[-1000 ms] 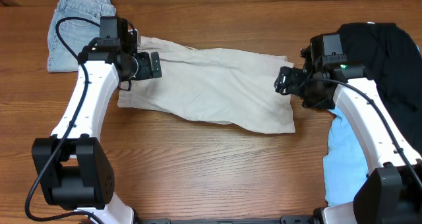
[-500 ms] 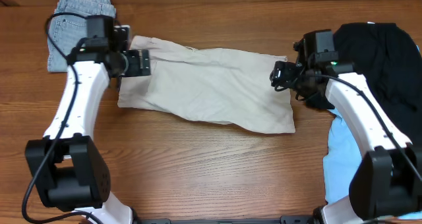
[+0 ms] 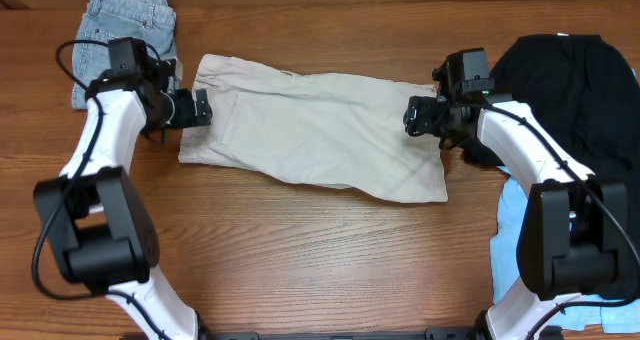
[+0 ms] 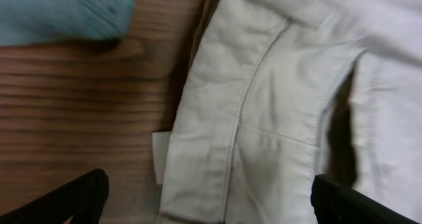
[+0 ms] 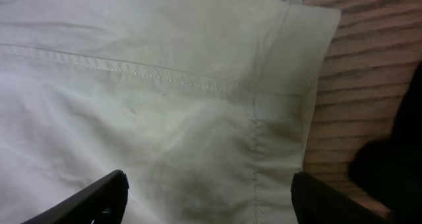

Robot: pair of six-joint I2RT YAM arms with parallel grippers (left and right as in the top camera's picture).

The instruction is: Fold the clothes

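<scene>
The beige shorts' waistband [image 4: 210,112] will show a strip of its inside as I lift it, since a darker inner layer [image 4: 204,18] peeks out past the waistband's edge.
The pale beige shorts [image 3: 320,130] lie spread flat across the middle of the table. My left gripper [image 3: 198,108] is open over their left end, where the waistband [image 4: 264,118] shows in the left wrist view between my black fingertips [image 4: 208,201]. My right gripper [image 3: 415,115] is open over their upper right end, above a stitched hem [image 5: 264,118], with the fingertips [image 5: 208,194] spread wide. Pale-blue denim shorts [image 3: 122,40] lie at the far left. A black garment [image 3: 575,90] and light-blue cloth [image 3: 530,245] lie at the right.
The wooden table [image 3: 300,260] shows bare wood in front of the beige shorts. The denim's edge [image 4: 66,13] sits close to the left gripper. The black garment's edge [image 5: 395,165] lies just right of the right gripper.
My left gripper has drawn back leftwards from over the beige shorts to their left edge. My right gripper has shifted left and down, onto their right end.
</scene>
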